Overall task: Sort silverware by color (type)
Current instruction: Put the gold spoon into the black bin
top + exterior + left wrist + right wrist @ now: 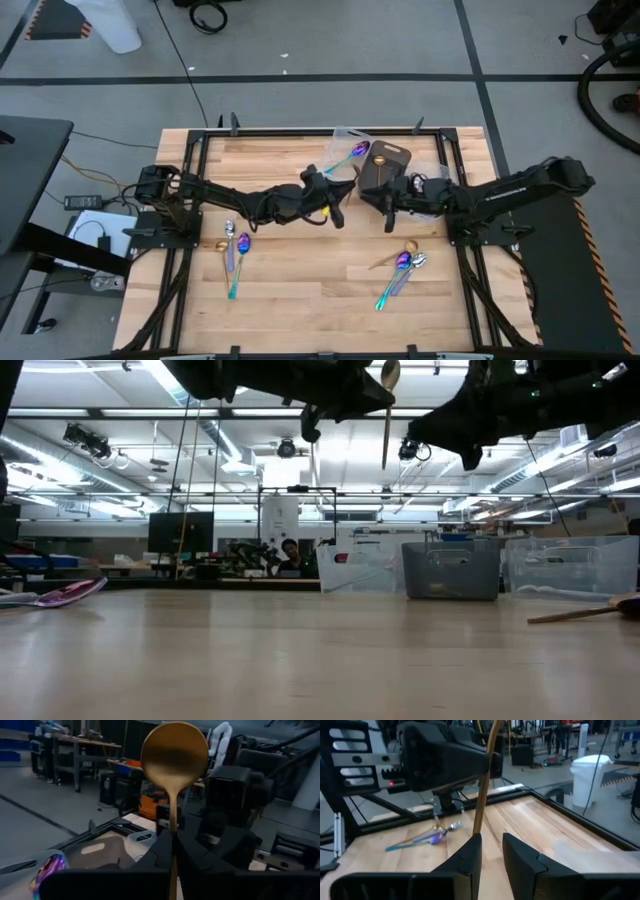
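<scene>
The left gripper has the gold spoon, but its dark bin (392, 158) is beside the right gripper, so the robot's right gripper should first take the spoon's lower handle (386, 445).
A gold spoon (174, 752) stands upright in the air over the middle of the table, bowl up, in my left gripper (172, 837), which is shut on it (333, 207). My right gripper (492, 845) is open and faces it from the right (388, 212). The spoon's lower handle end (476, 829) sits just by one of its fingertips. In the low view the gold spoon (387, 415) hangs between the two grippers. More spoons lie flat on the table in a left group (235, 252) and a right group (402, 266). One iridescent spoon (357, 152) lies in a clear tray. My left gripper pinches the gold spoon's handle (173, 822) between its two fingers, some way below the bowl. The fingers come in level from the table's left and lie across the handle. The spoon is lifted clear and upright, with its handle end (384, 464) hanging free below.
A dark bin (385, 165) and a clear tray (345, 140) sit at the far edge, behind the grippers. Clear trays (450, 568) show at the back in the low view. Bare wood lies near the front middle (310, 290). A black frame rims the table (300, 131).
</scene>
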You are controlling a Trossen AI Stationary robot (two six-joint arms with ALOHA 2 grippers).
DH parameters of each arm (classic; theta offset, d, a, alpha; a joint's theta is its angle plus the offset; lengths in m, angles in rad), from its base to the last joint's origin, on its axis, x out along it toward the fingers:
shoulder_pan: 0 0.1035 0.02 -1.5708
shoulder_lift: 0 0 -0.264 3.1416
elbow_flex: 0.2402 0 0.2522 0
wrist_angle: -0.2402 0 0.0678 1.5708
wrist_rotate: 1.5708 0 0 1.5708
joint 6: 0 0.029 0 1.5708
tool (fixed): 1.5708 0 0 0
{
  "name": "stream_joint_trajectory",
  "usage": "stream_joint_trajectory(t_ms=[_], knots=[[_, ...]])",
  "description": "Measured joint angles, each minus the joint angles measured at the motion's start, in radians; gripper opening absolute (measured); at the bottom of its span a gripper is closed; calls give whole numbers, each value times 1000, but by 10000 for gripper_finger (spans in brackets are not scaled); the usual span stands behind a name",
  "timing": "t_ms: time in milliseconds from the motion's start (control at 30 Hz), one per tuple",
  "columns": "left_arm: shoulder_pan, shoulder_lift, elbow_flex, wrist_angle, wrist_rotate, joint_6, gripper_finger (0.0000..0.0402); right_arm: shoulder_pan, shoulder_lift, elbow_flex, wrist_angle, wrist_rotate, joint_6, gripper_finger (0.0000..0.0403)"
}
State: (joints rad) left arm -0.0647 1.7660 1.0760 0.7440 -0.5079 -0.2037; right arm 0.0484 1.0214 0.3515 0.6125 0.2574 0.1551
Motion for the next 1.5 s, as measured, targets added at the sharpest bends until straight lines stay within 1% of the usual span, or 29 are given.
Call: stream_joint_trajectory(t_ms=[100,267,433,600,767,867,1000,1033,1233,1333,1400,1500], knots=[[-1,0,0,6,12,15,17,8,28,0,55,-37,0,97],[0,0,0,50,57,39,17,10,68,0,115,-42,2,114],[2,0,0,59,92,56,17,10,112,3,208,-50,-1,131],[2,0,0,86,131,66,17,9,163,55,229,-64,-34,133],[1,0,0,97,158,92,17,11,204,105,229,-80,-78,109],[-3,0,0,97,158,97,17,11,204,106,221,-79,-97,80],[-8,0,0,97,164,134,18,11,186,106,188,-79,-101,28],[-11,0,0,97,162,141,18,11,183,107,179,-81,-97,23],[-12,0,0,90,161,161,20,11,179,108,156,-87,-73,23],[-12,0,0,70,137,164,41,10,180,108,147,-86,-66,23],[-13,-4,0,36,98,165,70,10,180,107,135,-85,-51,23],[-14,-31,1,-45,72,166,119,10,171,107,112,-69,-42,23]])
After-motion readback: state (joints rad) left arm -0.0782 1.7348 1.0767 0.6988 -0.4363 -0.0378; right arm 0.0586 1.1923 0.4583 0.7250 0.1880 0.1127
